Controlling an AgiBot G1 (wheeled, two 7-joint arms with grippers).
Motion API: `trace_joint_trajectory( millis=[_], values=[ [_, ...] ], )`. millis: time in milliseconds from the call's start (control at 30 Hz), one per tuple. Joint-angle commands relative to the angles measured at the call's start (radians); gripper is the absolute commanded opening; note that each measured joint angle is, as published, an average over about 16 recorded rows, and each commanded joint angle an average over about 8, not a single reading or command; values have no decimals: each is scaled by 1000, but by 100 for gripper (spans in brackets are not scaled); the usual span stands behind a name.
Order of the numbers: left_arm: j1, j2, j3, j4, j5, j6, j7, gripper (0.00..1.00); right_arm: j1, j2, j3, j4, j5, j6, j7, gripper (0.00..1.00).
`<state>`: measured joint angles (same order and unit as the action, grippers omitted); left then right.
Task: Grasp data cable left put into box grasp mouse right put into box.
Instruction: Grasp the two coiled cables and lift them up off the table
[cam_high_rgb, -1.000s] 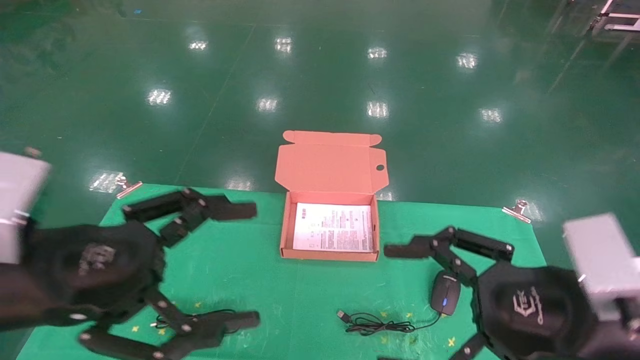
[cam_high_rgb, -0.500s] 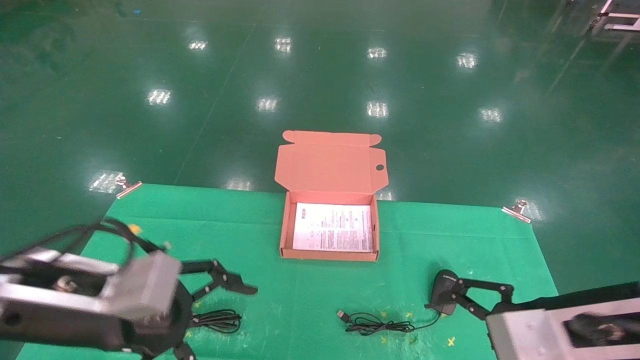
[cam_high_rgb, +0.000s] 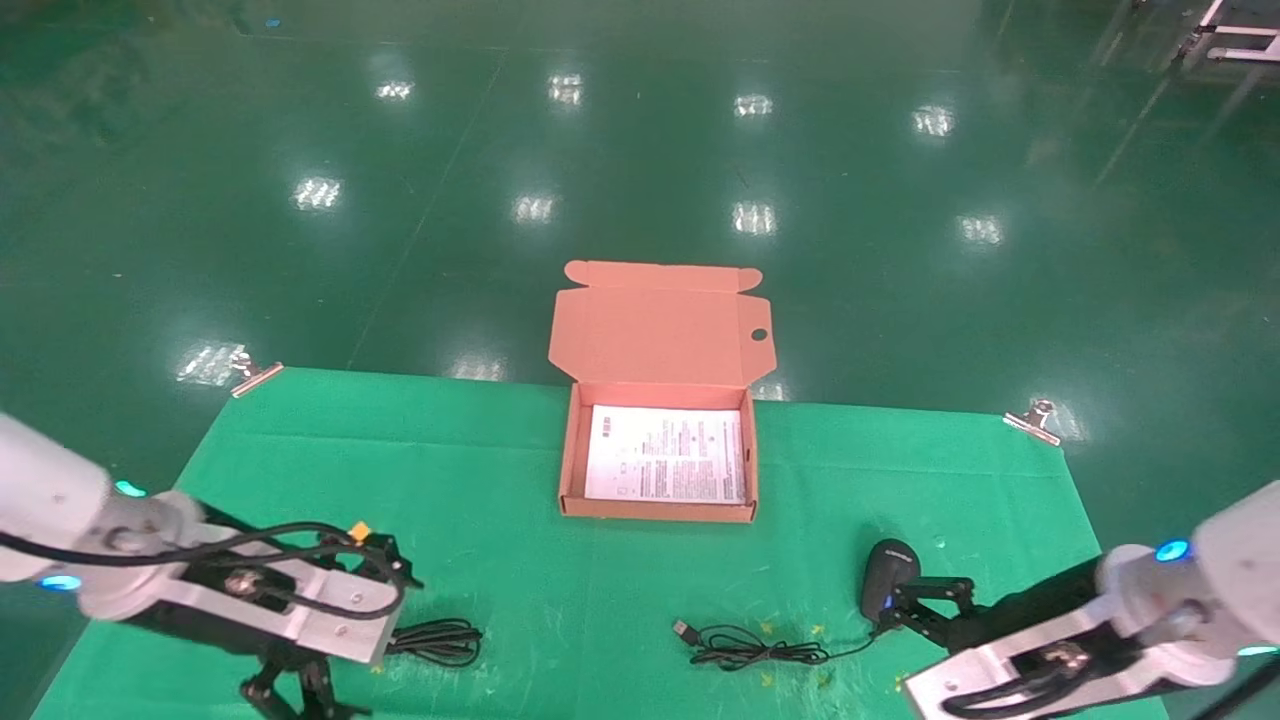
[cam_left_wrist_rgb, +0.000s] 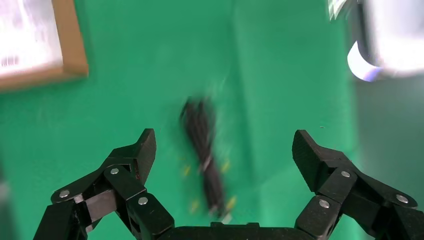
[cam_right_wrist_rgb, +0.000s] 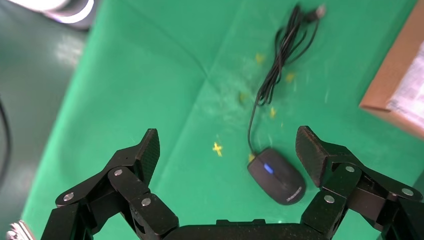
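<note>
A loose piece of cord (cam_high_rgb: 854, 650) connects the bundle to the mouse (cam_high_rgb: 890, 580). The mouse will hang down and swing when I pick up the bundle.
The salmon-orange box (cam_high_rgb: 572, 460) stands open at the middle of the green cloth, lid tilted back, a white printed sheet (cam_high_rgb: 668, 453) inside. The data cable (cam_high_rgb: 437, 641) lies bundled at the front left. In the left wrist view the cable (cam_left_wrist_rgb: 202, 150) lies between the wide-open fingers of my left gripper (cam_left_wrist_rgb: 225, 144), untouched. The mouse (cam_high_rgb: 888, 592) sits at the front right, its cord (cam_high_rgb: 750, 646) trailing left. In the right wrist view my right gripper (cam_right_wrist_rgb: 227, 141) is open well above the cloth, the mouse (cam_right_wrist_rgb: 277, 175) close to one finger (cam_right_wrist_rgb: 312, 150) in the picture, apart from it.
The green cloth (cam_high_rgb: 480, 480) covers the table, held by metal clips at the far left (cam_high_rgb: 255, 375) and far right (cam_high_rgb: 1030, 418) corners. Shiny green floor lies beyond. The box's corner shows in both the left wrist view (cam_left_wrist_rgb: 70, 50) and the right wrist view (cam_right_wrist_rgb: 395, 90).
Both arms have dropped from high before the head camera to lower over the table's front. The left gripper now hovers by the data cable, the right by the mouse. Objects have not moved.
</note>
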<state>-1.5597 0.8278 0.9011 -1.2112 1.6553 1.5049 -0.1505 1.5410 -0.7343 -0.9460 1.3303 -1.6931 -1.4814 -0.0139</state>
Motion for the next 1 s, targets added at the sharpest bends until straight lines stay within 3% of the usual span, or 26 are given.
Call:
trace_joint_trajectory(
  millis=[33,300,533,1000],
  values=[
    [-4,23,32,-1,82,-21,10,100,-1,-28,-30,-1,-57,23,3,100],
    [29,103,74,180,187,-109,5,100,-83,-102,-57,-70,-195,204,42,100],
    [52,155,55,384,166,-178,-9,100,-134,-169,-54,-166,-224,335,39,100],
    [34,246,19,747,124,-290,86,100,-164,-306,-34,-415,-163,454,-51,100]
  ],
)
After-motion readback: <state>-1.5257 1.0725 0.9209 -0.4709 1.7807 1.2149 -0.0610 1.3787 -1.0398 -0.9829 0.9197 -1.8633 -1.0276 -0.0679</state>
